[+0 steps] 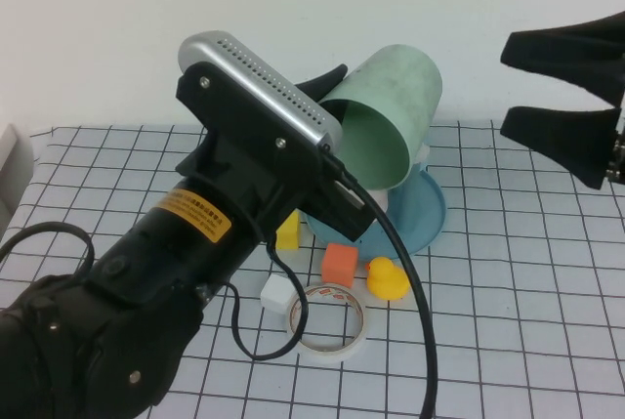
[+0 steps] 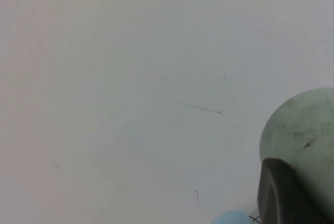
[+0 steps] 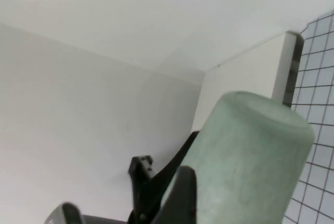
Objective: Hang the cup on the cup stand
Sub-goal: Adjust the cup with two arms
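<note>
Next, I take the cup's closed end point(image 1: 420, 63) with my right gripper, since my left gripper holds the cup tilted by its rim point(image 1: 342, 106), where the peg must go in.
The pale mint-green cup point(image 1: 391, 111) hangs tilted in the air over the cup stand point(image 1: 427, 216), mouth facing down and toward the front. My left gripper point(image 1: 337, 97) is shut on its rim; one black finger point(image 1: 327, 80) shows behind the wall. In the left wrist view the cup's wall point(image 2: 302, 125) sits beside a dark finger point(image 2: 284, 195). The right wrist view shows the cup point(image 3: 250, 156) from the side. My right gripper point(image 1: 506, 87) stands open to the right of the cup, apart from it. The stand's pegs are partly hidden by the cup.
In front of the stand lie a yellow block point(image 1: 288, 233), an orange cube point(image 1: 339, 265), a yellow duck point(image 1: 388, 279), a white cube point(image 1: 277, 294) and a tape roll point(image 1: 330, 323). A white box point(image 1: 12, 170) sits at the left edge.
</note>
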Action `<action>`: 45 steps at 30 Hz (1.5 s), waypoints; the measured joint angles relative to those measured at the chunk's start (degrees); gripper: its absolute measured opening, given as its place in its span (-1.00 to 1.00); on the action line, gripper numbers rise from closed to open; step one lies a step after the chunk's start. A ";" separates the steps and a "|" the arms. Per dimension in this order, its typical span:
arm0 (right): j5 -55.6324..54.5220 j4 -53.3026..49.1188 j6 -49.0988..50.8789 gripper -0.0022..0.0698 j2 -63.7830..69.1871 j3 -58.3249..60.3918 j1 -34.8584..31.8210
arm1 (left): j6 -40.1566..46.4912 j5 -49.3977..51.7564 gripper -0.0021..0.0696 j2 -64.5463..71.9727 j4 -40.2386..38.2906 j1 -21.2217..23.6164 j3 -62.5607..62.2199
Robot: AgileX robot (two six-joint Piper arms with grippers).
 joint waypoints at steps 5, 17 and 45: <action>-1.06 0.00 0.00 0.98 2.62 -0.24 0.00 | 1.82 0.13 -0.92 0.12 0.00 0.00 0.00; -1.14 0.00 0.59 0.99 5.09 -0.90 0.13 | 3.54 0.13 -0.92 0.12 0.00 0.00 0.00; -5.93 0.49 9.07 0.99 12.42 -10.62 11.46 | 3.10 -1.04 -0.92 0.12 2.23 0.00 0.00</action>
